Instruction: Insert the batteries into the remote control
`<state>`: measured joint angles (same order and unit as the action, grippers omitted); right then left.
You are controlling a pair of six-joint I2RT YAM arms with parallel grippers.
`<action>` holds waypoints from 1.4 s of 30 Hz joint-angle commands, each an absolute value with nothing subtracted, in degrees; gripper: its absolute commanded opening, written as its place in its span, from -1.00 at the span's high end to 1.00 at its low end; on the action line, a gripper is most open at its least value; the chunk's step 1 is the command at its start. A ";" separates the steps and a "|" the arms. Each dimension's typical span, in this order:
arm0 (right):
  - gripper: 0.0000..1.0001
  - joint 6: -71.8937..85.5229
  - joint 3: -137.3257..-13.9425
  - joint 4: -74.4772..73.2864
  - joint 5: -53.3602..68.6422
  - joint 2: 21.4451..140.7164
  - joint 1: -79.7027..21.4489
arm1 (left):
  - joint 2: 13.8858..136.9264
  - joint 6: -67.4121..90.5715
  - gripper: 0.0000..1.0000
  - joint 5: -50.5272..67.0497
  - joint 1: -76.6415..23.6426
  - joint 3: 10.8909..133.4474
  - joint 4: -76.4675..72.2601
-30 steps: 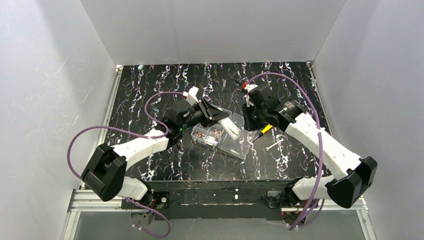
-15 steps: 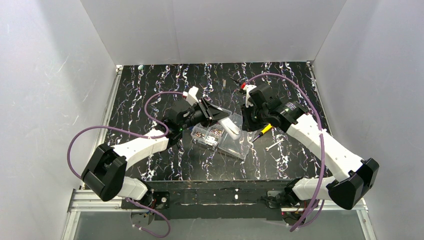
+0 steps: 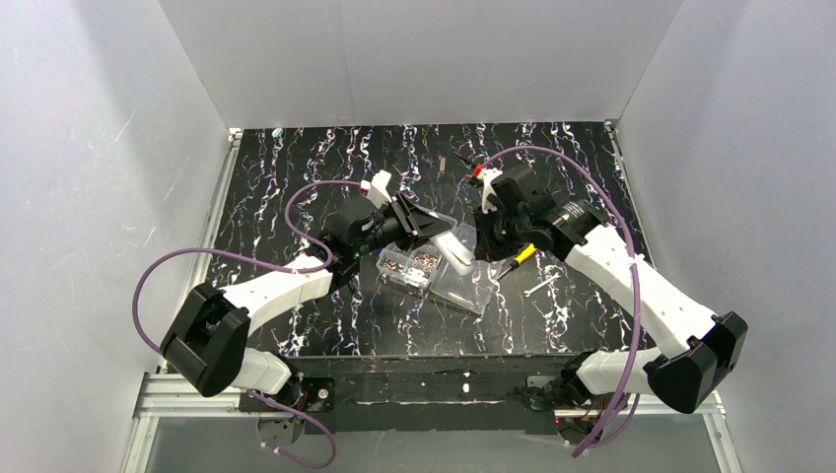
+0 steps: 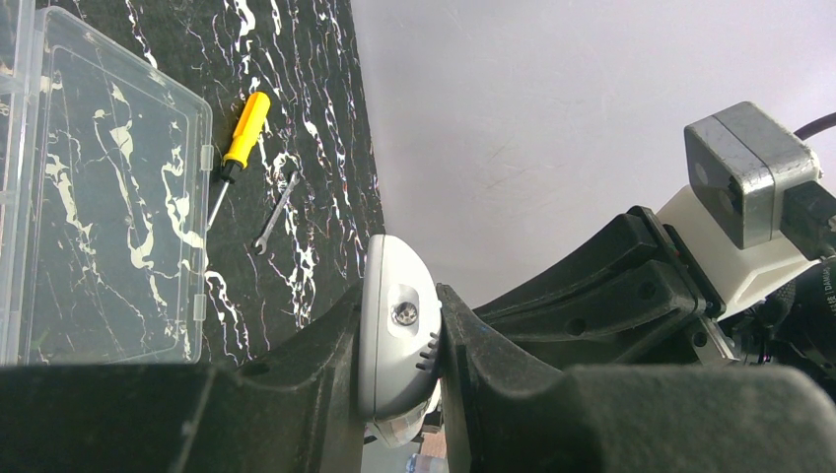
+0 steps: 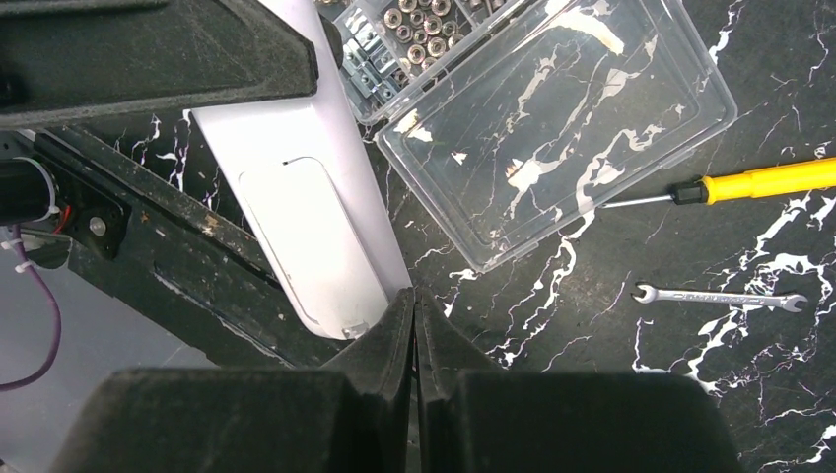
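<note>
The right gripper's shut fingers touch the remote's edge [image 5: 396, 280] next to the remote's closed cover, so the robot should back away, open them and come around the remote's loose end [image 3: 464, 265].
My left gripper [image 3: 431, 228] is shut on the white remote control [image 3: 455, 250] and holds it in the air over the clear box. In the left wrist view the remote [image 4: 392, 320] is clamped edge-on in the gripper [image 4: 398, 345]. In the right wrist view the remote's back [image 5: 306, 212] shows a closed cover outline. My right gripper [image 5: 415, 307] is shut and empty, its tips against the remote's lower right edge; it also shows in the top view [image 3: 482, 233]. No batteries are in view.
A clear compartmented box [image 3: 446, 276] with its lid [image 5: 562, 118] open lies under the remote, with small metal parts in it. A yellow-handled screwdriver [image 5: 764, 181] and a small wrench [image 5: 720, 296] lie to its right. White walls enclose the table.
My right gripper has shifted slightly left, closer to the remote's end. My left gripper and the remote have stayed still.
</note>
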<state>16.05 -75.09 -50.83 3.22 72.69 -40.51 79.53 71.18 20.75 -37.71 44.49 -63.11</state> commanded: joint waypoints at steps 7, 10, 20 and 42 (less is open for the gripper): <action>0.85 15.05 -74.53 -49.13 5.34 71.19 -40.48 | 79.17 71.03 1.00 21.67 -37.90 44.68 -66.72; 0.85 14.99 -74.41 -49.04 5.60 71.11 -40.43 | 79.16 71.02 1.00 21.71 -37.96 44.63 -66.62; 0.85 14.47 -74.70 -49.22 6.55 71.28 -40.41 | 79.40 71.11 1.00 21.66 -37.95 44.68 -66.62; 0.32 14.97 -76.19 -50.50 -3.17 70.69 -40.42 | 79.90 71.28 1.00 21.96 -37.89 45.30 -66.58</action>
